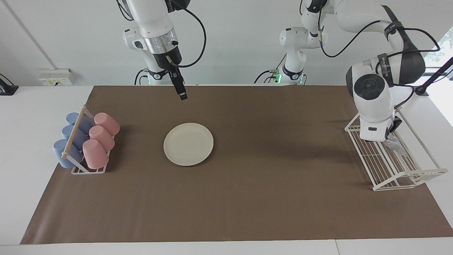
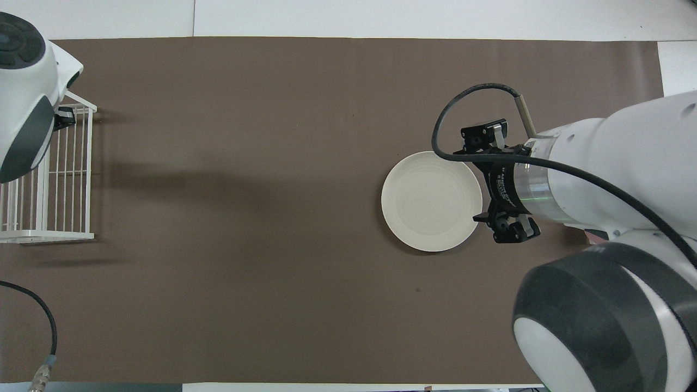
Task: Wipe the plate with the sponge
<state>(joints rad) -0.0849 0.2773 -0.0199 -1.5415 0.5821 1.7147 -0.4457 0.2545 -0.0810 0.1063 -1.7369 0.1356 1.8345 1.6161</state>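
Note:
The sponge in the wire rack (image 1: 395,145) is far from the plate, so my right gripper should go to the mat's middle (image 2: 291,210) and get the sponge from my left gripper.
The cream-white plate (image 1: 188,144) lies flat on the brown mat, toward the right arm's end of the table; it also shows in the overhead view (image 2: 431,201). The sponge (image 1: 395,143), a small silvery pad, is held in my left gripper at the white wire rack (image 1: 389,170) at the left arm's end. My left gripper (image 1: 388,136) is lowered into that rack with the sponge, and its hand hides the grip. In the overhead view the left arm covers the sponge. My right gripper (image 1: 182,94) moves in the air over the plate's edge that faces the cup rack.
A small rack with pink and blue cups (image 1: 86,143) lying on their sides stands at the right arm's end of the mat. The wire rack (image 2: 49,179) sits at the mat's edge. The brown mat (image 1: 265,184) covers most of the table.

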